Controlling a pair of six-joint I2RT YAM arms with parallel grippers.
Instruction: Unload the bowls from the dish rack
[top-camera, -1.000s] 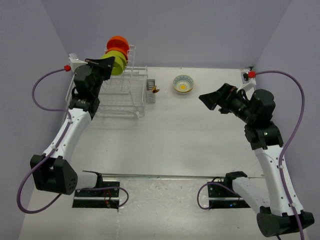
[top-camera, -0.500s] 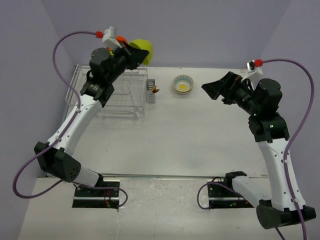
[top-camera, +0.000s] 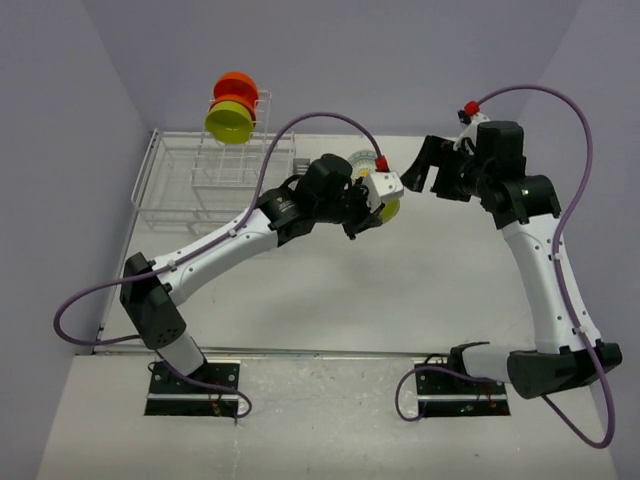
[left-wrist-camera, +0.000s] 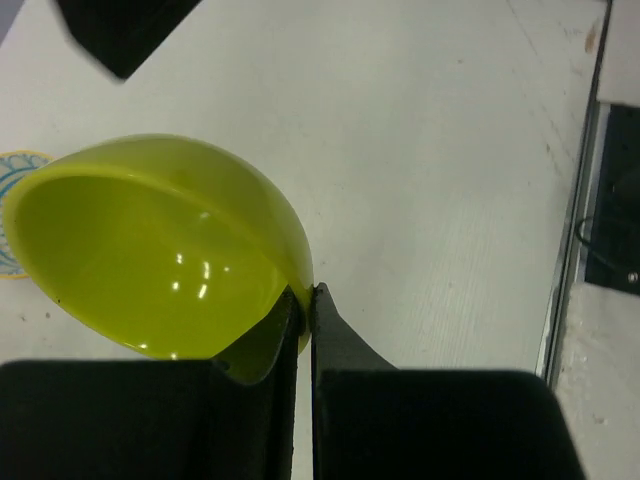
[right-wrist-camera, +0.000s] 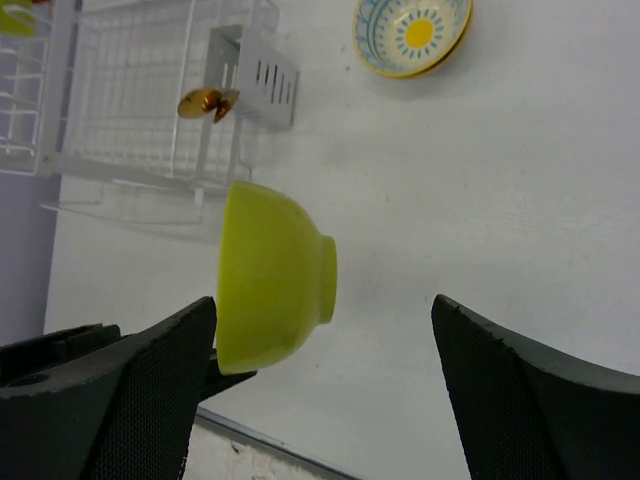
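My left gripper is holding the lime-green bowl (top-camera: 391, 209), which hangs tilted. So next my right gripper takes the bowl's free rim (left-wrist-camera: 28, 188) and sets the bowl upright beside the flowered bowl.
My left gripper (top-camera: 380, 205) is shut on the rim of a lime-green bowl (top-camera: 390, 209), held tilted above the table right of centre; the left wrist view shows the rim pinched between the fingers (left-wrist-camera: 305, 296). The flowered bowl (right-wrist-camera: 412, 35) sits on the table behind it, partly hidden by my arm in the top view (top-camera: 361, 158). A second lime-green bowl (top-camera: 232, 122) and two orange-red bowls (top-camera: 237, 85) stand on the dish rack's (top-camera: 170, 195) upright tier. My right gripper (top-camera: 425, 170) is open and empty, raised just right of the held bowl (right-wrist-camera: 270, 290).
The rack's grey cutlery holder (right-wrist-camera: 268, 82) stands at its right end with a brown object (right-wrist-camera: 205, 101) beside it. A metal rail (top-camera: 300, 352) runs along the near table edge. Purple walls close in the back and sides.
My left arm has swung from the rack's upright tier to right of table centre, carrying the lime-green bowl. My right arm has risen and moved back toward the held bowl.
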